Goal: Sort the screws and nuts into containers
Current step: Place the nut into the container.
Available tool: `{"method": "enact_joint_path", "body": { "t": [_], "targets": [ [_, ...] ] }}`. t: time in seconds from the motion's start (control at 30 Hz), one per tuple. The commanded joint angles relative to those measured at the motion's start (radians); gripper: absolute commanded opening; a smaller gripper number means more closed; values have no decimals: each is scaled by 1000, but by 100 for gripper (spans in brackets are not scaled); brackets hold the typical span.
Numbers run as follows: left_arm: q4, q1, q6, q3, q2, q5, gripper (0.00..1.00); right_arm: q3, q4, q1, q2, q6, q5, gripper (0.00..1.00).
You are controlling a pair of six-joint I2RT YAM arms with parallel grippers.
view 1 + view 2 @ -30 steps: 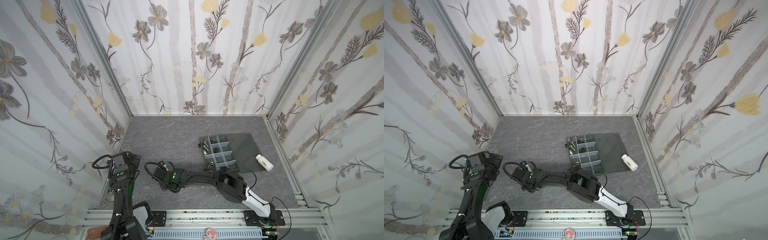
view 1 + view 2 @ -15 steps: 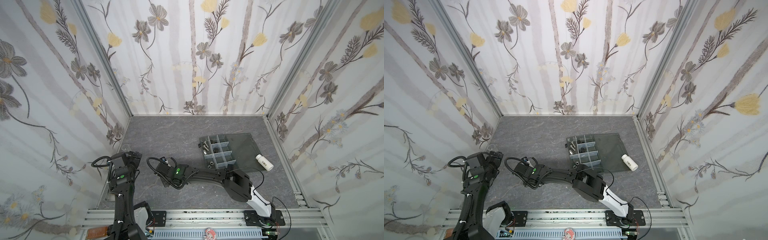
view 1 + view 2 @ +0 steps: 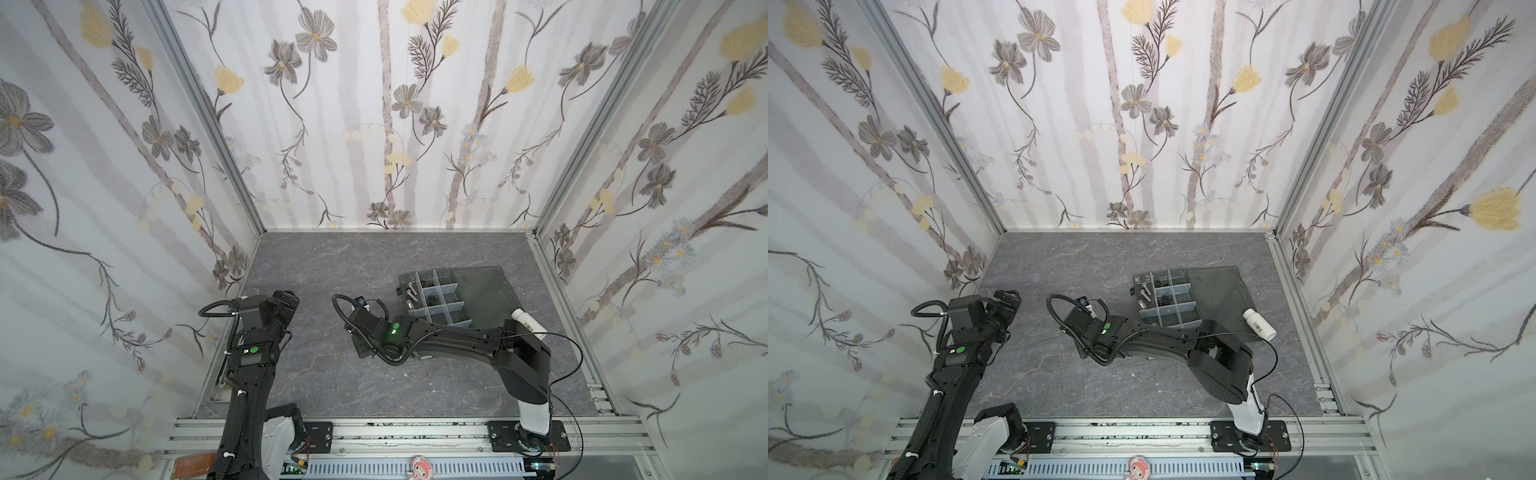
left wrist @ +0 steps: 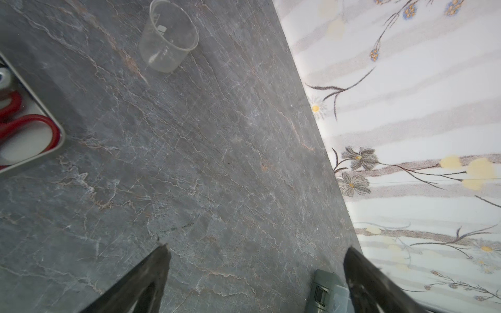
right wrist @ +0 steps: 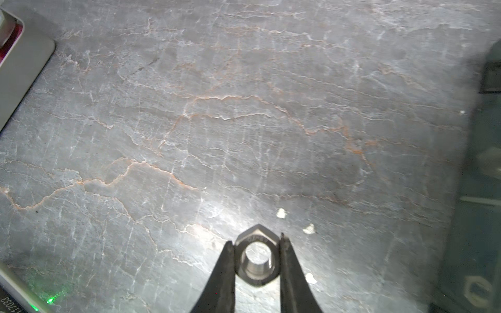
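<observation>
The silver hex nut [image 5: 257,254] in my right gripper matches the silver nuts in the organizer box [image 5: 477,290], so I should go on carrying it until it hangs above them.
In the right wrist view my right gripper [image 5: 256,239] is shut on a silver hex nut [image 5: 256,257], held just above the stone table; its hole faces the camera. In both top views the right wrist [image 3: 390,330] hangs left of the dark grey organizer box [image 3: 436,295], hiding its fingers. The box's containers lie open: silver screws [image 3: 411,293] fill the far-left one and black nuts [image 3: 434,300] the one beside it. My left gripper [image 4: 257,248] is open over bare table by the left wall [image 3: 286,301].
The box's flat lid [image 3: 486,291] lies open to the right, a white bottle [image 3: 528,322] at its near corner. A clear cup [image 4: 168,35] and a tray [image 4: 58,147] holding red scissors appear in the left wrist view. White specks [image 5: 281,213] lie by the nut.
My right arm has swung right, toward the organizer box, still shut on the nut. The left gripper has shifted slightly farther in and right, staying open.
</observation>
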Motion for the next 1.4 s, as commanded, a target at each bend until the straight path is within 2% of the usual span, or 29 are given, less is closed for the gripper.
{"method": "enact_joint_path", "body": {
  "t": [0.0, 0.27, 0.53, 0.73, 0.93, 1.03, 1.2, 1.37],
  "targets": [
    [30, -62, -36, 25, 28, -78, 100, -65, 52, -20, -72, -11, 20, 13],
    [44, -248, -31, 87, 125, -190, 100, -241, 84, -86, -229, -14, 8, 13],
    [83, -374, -30, 126, 233, -204, 100, -381, 104, -163, -378, -22, -8, 13],
    [141, -448, -10, 167, 339, -137, 100, -464, 130, -225, -448, -34, -30, 13],
    [192, -512, -5, 178, 379, -151, 100, -532, 155, -279, -492, -50, -58, 13],
    [221, -537, 3, 181, 402, -137, 100, -557, 170, -296, -494, -55, -76, 13],
    [312, -561, 43, 173, 458, -20, 100, -579, 196, -321, -480, -65, -96, 14],
    [311, -590, 80, 195, 475, -24, 100, -588, 229, -333, -457, -67, -123, 18]
  ]
}}
